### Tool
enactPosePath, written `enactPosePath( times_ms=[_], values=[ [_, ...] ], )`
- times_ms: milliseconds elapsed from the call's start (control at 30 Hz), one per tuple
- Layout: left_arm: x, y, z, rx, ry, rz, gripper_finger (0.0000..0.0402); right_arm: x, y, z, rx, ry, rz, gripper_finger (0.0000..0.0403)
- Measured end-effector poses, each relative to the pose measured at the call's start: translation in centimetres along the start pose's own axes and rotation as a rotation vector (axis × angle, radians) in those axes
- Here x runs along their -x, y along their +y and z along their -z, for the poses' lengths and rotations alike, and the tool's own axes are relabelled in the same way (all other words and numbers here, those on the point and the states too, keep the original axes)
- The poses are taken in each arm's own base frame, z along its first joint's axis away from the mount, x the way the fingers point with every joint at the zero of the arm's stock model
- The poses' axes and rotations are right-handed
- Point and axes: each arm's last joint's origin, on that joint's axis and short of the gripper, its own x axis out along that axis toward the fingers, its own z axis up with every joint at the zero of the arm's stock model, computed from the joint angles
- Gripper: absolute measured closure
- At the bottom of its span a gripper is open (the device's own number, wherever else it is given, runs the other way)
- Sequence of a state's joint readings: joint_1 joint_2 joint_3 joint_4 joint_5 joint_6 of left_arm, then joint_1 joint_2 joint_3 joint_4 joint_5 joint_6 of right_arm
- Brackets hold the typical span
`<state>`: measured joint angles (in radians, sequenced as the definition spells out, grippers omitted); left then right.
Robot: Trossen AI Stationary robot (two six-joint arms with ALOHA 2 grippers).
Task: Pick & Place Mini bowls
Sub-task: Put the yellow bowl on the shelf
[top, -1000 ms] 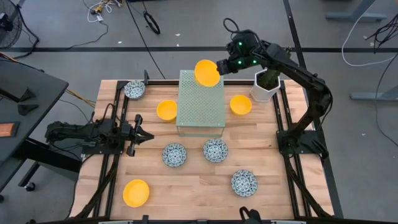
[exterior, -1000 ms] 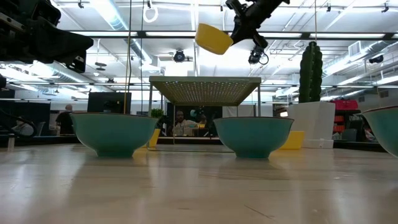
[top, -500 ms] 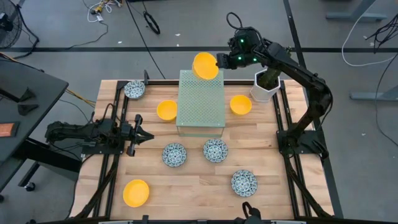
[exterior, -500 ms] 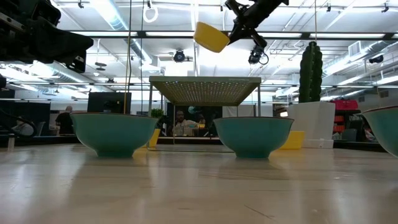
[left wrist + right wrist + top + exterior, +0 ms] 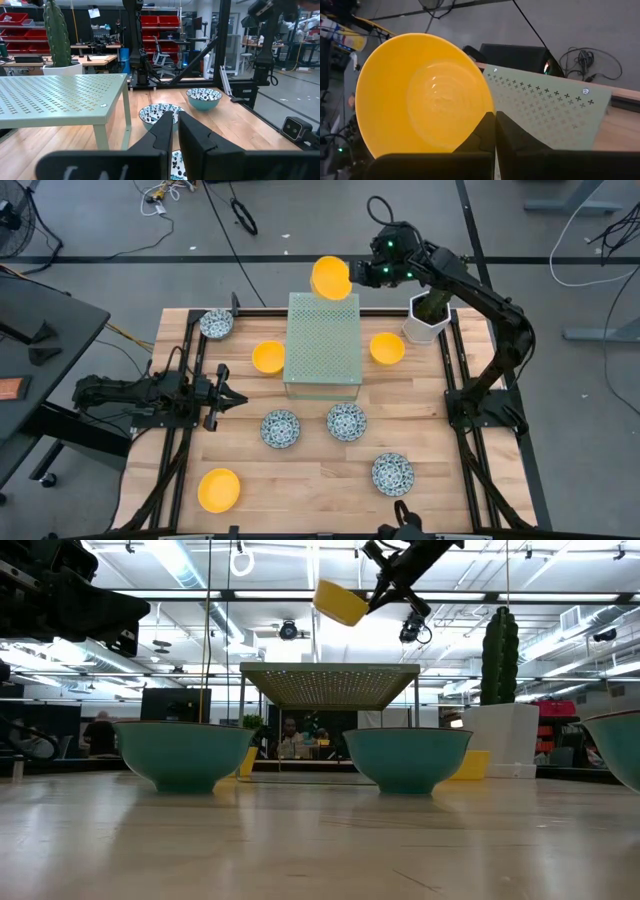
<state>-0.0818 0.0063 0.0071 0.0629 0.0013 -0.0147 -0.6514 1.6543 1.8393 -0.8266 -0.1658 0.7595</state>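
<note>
Next, I pull the yellow bowl [image 5: 330,278] back with my right gripper, make it level and lower it onto the perforated top [image 5: 325,315], because the bowl hangs tilted at the green stand's far edge.
My right gripper [image 5: 354,276] is shut on a plain yellow mini bowl [image 5: 331,278], high above the far edge of the green perforated stand [image 5: 322,345]. In the low view the bowl [image 5: 340,602] hangs tilted well above the stand top [image 5: 330,672]. Two more yellow bowls [image 5: 268,357] [image 5: 387,348] rest on the table either side of the stand, and a third [image 5: 219,489] sits near the front left. Several blue-patterned bowls [image 5: 281,428] [image 5: 346,421] [image 5: 392,473] [image 5: 217,324] stand on the wood. My left gripper [image 5: 232,397] waits slightly open at the table's left. My right gripper pinches the yellow bowl's rim [image 5: 486,111], one finger [image 5: 481,131] on the inside of the bowl and the other on the outside. The fingers come from the table's right, slanting down. The bowl is lifted clear and tilted, its opening toward the gripper.
A white pot with a cactus [image 5: 428,318] stands at the far right corner, close under my right arm. Black rails [image 5: 462,380] run along both sides of the table. Bare wood lies at the front between the near bowls.
My right gripper has rolled its wrist. The yellow bowl, still held, has swung a little toward the table's far edge and turned about, and it stays clear above the stand.
</note>
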Motion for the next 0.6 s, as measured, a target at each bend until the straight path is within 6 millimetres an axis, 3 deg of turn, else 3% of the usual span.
enactPosePath(
  times_ms=[333,600],
  values=[
    [0.0,0.0,0.0,0.0,0.0,0.0,0.0367,0.3,2.4,-2.4,0.047,-0.05,-0.047,0.0403],
    [0.0,0.0,0.0,0.0,0.0,0.0,0.0367,-1.2,2.8,-2.9,0.038,0.005,-0.056,0.0403]
  ],
)
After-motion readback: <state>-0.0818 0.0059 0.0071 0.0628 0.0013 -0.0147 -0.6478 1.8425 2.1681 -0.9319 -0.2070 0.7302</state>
